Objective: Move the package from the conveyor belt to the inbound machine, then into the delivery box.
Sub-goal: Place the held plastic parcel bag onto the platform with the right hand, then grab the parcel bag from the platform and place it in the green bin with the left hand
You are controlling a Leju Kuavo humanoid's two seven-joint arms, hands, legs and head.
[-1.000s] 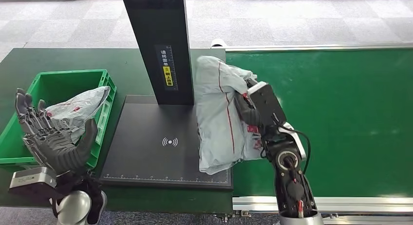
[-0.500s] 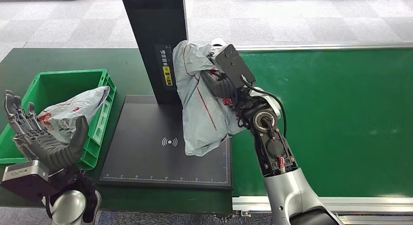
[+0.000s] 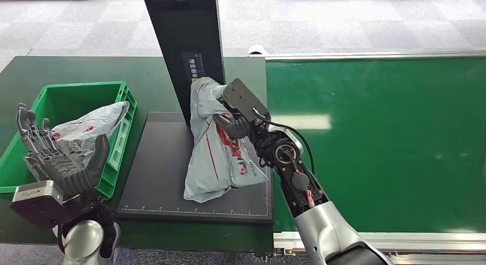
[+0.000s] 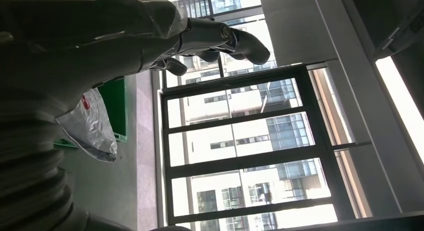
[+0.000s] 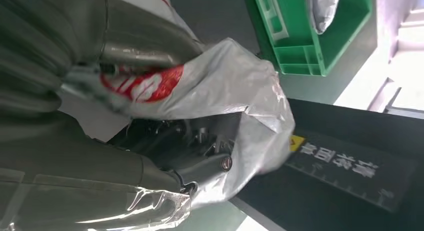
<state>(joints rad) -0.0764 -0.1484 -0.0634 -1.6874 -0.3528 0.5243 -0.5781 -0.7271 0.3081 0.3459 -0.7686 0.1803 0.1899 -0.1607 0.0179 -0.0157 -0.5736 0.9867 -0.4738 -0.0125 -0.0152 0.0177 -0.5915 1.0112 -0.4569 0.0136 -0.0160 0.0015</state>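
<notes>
The grey package's upper part is bunched up by limp folds [image 3: 207, 100], so the package will fold over and sag when I raise its near end [image 3: 209, 190].
A grey plastic package [image 3: 215, 153] with red print hangs from my right hand [image 3: 234, 123], which grips its upper part. Its lower end touches the black scanning plate of the inbound machine [image 3: 166, 173], close to the machine's black upright column [image 3: 184, 41]. In the right wrist view the package [image 5: 225, 86] wraps around my right hand's fingers [image 5: 200, 156]. My left hand [image 3: 57, 159] is raised at the front left, fingers spread and holding nothing, just in front of the green delivery box [image 3: 40, 104]. The green conveyor belt [image 3: 390, 139] lies to the right.
A second grey package [image 3: 91, 130] lies in the green box, also visible in the left wrist view [image 4: 92, 126]. The dark green table [image 3: 86, 67] surrounds the box and machine. A silver rail [image 3: 372, 239] edges the belt's front.
My right hand has carried the package leftward from the belt edge and down onto the scanning plate by the column. My left hand shifted slightly and stays spread.
</notes>
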